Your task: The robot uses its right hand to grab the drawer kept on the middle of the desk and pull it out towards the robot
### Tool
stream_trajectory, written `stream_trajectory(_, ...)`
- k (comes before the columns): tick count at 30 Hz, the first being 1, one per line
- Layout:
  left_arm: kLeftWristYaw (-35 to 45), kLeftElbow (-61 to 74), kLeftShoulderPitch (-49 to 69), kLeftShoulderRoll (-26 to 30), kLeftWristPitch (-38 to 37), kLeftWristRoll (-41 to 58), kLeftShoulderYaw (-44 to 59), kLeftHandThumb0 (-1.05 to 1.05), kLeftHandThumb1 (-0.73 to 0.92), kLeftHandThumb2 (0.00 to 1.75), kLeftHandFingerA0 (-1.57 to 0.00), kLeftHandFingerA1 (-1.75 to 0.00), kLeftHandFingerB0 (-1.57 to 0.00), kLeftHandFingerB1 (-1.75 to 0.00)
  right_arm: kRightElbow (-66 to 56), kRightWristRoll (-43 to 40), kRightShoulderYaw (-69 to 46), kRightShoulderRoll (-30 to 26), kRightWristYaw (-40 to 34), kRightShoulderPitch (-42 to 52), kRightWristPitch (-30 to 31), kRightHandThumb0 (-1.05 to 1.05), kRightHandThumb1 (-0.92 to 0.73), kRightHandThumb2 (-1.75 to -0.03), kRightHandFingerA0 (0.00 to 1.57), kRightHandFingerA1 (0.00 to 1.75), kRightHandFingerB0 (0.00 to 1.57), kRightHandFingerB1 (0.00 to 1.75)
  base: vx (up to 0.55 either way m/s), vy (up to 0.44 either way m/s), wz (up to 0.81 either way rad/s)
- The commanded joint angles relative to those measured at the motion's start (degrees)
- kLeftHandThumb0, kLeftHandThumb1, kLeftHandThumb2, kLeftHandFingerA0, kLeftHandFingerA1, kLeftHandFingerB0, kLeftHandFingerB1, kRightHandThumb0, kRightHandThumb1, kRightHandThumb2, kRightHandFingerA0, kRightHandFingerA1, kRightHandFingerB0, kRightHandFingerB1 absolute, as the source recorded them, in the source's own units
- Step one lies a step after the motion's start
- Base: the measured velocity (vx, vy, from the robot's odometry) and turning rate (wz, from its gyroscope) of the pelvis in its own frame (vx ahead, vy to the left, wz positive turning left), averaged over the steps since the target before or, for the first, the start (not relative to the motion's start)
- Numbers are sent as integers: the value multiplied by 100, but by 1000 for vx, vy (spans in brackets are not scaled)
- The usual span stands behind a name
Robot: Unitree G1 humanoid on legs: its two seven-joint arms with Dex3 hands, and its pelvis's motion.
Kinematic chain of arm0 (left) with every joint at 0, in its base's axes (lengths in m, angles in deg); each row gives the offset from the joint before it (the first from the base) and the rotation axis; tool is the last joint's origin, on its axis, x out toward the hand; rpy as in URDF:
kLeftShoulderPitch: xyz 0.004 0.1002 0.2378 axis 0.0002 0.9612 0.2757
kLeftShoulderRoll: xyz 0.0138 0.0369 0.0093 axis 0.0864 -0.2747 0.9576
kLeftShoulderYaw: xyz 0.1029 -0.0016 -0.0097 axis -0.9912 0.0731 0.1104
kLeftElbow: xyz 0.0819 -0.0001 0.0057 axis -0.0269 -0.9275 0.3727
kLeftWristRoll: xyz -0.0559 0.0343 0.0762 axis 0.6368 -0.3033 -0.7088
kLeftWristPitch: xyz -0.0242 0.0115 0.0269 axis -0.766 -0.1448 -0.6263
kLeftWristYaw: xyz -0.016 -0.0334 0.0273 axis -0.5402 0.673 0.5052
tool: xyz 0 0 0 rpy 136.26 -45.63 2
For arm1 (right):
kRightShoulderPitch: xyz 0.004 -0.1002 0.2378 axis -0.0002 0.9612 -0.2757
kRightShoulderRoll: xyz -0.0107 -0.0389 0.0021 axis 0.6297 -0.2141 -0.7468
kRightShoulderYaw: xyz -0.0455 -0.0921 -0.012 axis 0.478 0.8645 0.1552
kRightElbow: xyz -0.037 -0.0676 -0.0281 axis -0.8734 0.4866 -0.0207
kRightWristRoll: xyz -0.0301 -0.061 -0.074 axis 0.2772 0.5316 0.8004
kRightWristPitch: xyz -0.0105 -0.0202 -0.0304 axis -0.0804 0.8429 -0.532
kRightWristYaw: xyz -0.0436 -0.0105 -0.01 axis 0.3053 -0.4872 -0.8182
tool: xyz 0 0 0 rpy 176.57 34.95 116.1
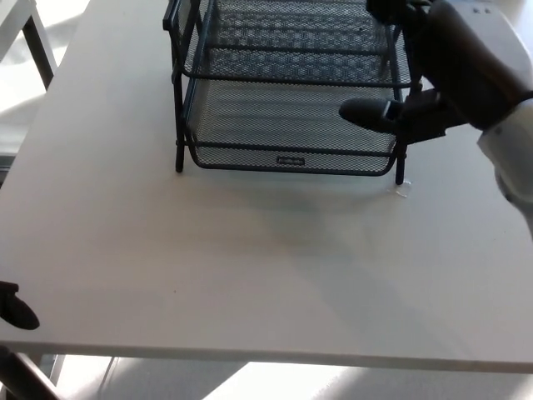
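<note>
The upper drawer point(296, 82) has side frames point(176, 79) on either side, so it should slide straight out past the lower drawer when I pull it, while the rack stays put.
A black wire-mesh drawer rack point(178, 100) stands at the far middle of the white desk point(250, 267). Its lower drawer point(283, 125) has a small label on the front rim point(289, 160); an upper drawer point(291, 42) sits above it. My right hand point(445, 71) reaches in from the right over the rack's right front corner, open. Its thumb point(366, 112) hangs above the lower drawer's right side and the fingers point(391, 8) lie over the upper drawer. It holds nothing. Only a black tip of my left hand point(15, 308) shows at the desk's near left edge.
A small white scrap point(402, 190) lies on the desk by the rack's right front foot. Another table's dark leg point(37, 42) stands at the top left. The desk's near edge point(266, 360) runs along the bottom of the view.
</note>
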Motion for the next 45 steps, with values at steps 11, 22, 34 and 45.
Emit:
stream_trajectory(11, 100, -10, -134, -35, -36, -117, -20, -30, 57, 57, -79, -88, -83, -60, 2001, 1130, 716, 590, -347, -869, -252, -39, -29, -92, 5, 56, 0, 51, 0, 0, 0)
stream_trajectory(22, 106, 65, -116, -26, -74, -180, -54, -30, 57, 57, -79, -92, -83, -63, 3331, 1400, 782, 882, -884, -1412, -244, -66, -39, -80, 1, 40, 8, 43, 0, 0, 0)
stream_trajectory(34, 237, 114, -169, 58, -35, -180, -67, -29, 58, 57, -77, -85, -82, -60, 4872, 2447, 1437, 1009, -2646, -1861, -2, -59, -42, -76, 13, 53, 10, 45, 0, 0, 0)
stream_trajectory(45, 197, -23, -359, 86, -261, -171, -74, -29, 56, 57, -81, -94, -84, -64, 6018, 2501, 1718, 1171, -3360, -2332, 113, -33, -27, -87, 8, 56, 6, 53, 0, 0, 0)
